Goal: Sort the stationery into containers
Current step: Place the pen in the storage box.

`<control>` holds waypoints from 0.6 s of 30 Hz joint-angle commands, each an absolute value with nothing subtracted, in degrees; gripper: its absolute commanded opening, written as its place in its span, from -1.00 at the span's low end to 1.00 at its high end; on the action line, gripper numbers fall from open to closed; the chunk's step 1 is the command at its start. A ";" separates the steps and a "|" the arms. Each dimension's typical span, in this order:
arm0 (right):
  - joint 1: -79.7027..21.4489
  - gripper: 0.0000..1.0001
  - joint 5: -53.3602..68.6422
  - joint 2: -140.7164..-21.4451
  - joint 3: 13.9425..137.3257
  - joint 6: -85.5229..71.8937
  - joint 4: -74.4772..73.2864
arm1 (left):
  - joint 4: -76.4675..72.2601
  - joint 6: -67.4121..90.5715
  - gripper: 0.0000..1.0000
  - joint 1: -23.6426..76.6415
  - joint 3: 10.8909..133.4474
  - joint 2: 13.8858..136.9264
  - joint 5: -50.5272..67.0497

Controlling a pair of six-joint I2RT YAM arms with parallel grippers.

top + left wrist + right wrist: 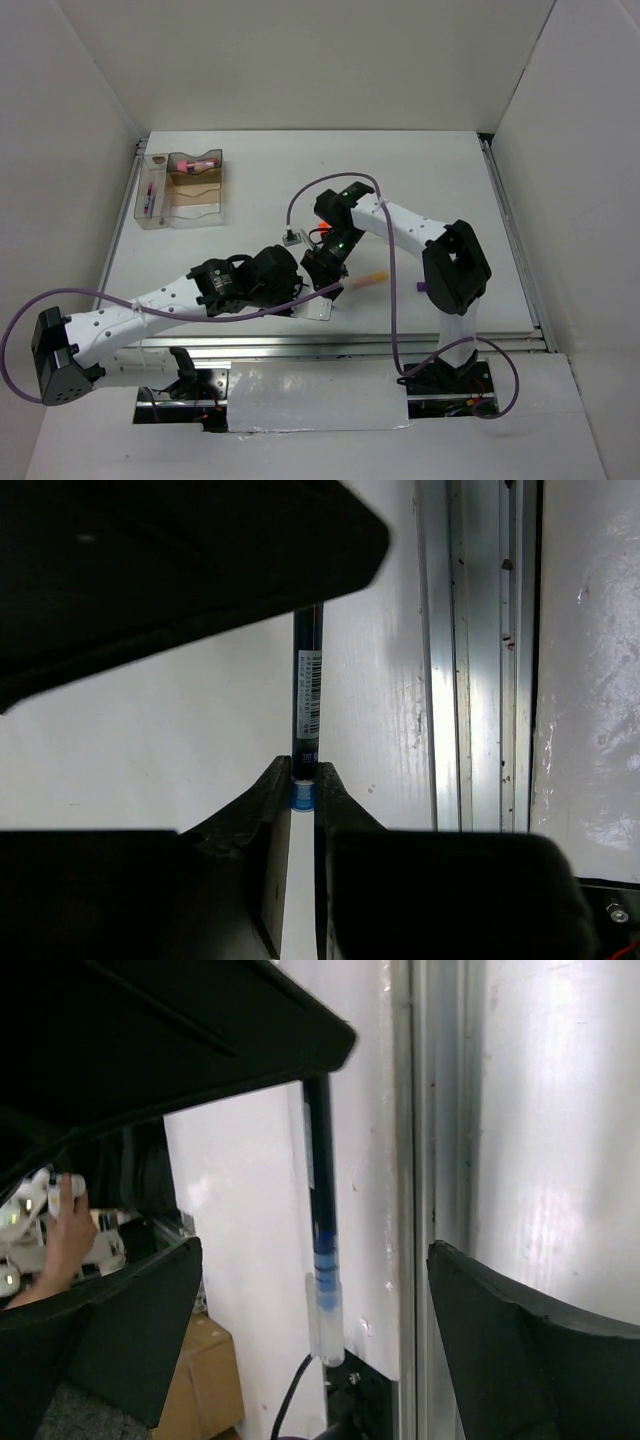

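Observation:
The dark pen (308, 695) is in my left gripper, which is nearer the clear organiser tray (153, 195), so next my right gripper moves out of the way before my left gripper takes the pen over.
In the left wrist view my left gripper (304, 780) is shut on the blue end of a dark pen (307, 695) with a barcode label. In the right wrist view the same dark pen (320, 1210), with a blue grip and clear cap, runs between the spread fingers of my open right gripper (315, 1250). From above, the left gripper (303, 288) and right gripper (326, 266) meet at the table's middle front; the pen is hidden there. An orange-yellow marker (368, 281) lies just right of them. The clear organiser tray (183, 205) stands far left and holds a pink-capped tube (195, 162) and a thin red pen (149, 196).
A small purple piece (421, 287) lies by the right arm. Metal rails (470, 680) run along the table's front edge, close beside the held pen. White walls enclose the table on three sides.

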State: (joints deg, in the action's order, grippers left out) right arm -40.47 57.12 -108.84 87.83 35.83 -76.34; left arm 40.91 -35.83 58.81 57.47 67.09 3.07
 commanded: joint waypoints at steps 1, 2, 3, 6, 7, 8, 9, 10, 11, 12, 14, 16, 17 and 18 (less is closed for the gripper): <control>-36.40 1.00 56.69 -105.56 91.83 34.72 -82.88 | 39.64 -36.12 -1.00 59.15 58.88 65.74 2.37; -34.99 1.00 56.08 -105.38 92.63 34.11 -82.88 | 39.81 -36.04 -1.00 59.06 59.15 65.48 2.37; -31.76 1.00 55.81 -105.29 93.59 33.67 -82.88 | 39.81 -35.95 -1.00 59.06 59.32 65.39 2.20; -23.86 1.00 54.85 -104.77 99.47 32.00 -82.88 | 39.29 -33.67 -1.00 58.63 60.12 65.13 1.49; -21.64 1.00 54.67 -104.77 100.80 31.56 -82.88 | 39.03 -32.79 -1.00 56.88 60.99 65.04 1.84; -19.27 1.00 54.75 -104.85 101.94 30.51 -82.71 | 38.41 -31.57 -1.00 55.21 61.61 65.13 3.06; -16.64 1.00 55.02 -105.03 103.87 29.98 -82.79 | 38.32 -29.29 -1.00 53.63 62.39 65.21 3.95; -12.00 1.00 55.54 -104.94 104.41 29.54 -82.79 | 38.23 -27.96 -1.00 49.52 64.14 65.39 5.00; -9.60 1.00 56.24 -104.94 104.76 29.27 -82.79 | 37.71 -25.34 -1.00 47.13 65.20 66.09 6.23; -7.49 1.00 57.21 -104.59 104.68 29.09 -82.79 | 37.44 -23.66 -1.00 42.15 66.17 66.27 6.50; -2.21 1.00 57.57 -103.98 103.98 29.53 -82.71 | 36.13 -20.15 -1.00 36.16 69.25 67.93 5.98; 1.38 1.00 58.09 -102.84 101.26 30.84 -82.62 | 35.33 -15.05 -1.00 25.18 72.75 70.82 5.88; 2.02 1.00 58.10 -102.40 100.21 31.28 -82.62 | 35.51 -13.72 -1.00 20.61 74.25 72.14 7.28; 2.37 1.00 58.18 -101.70 97.76 31.72 -82.44 | 35.86 -11.80 -1.00 11.60 77.05 73.64 10.86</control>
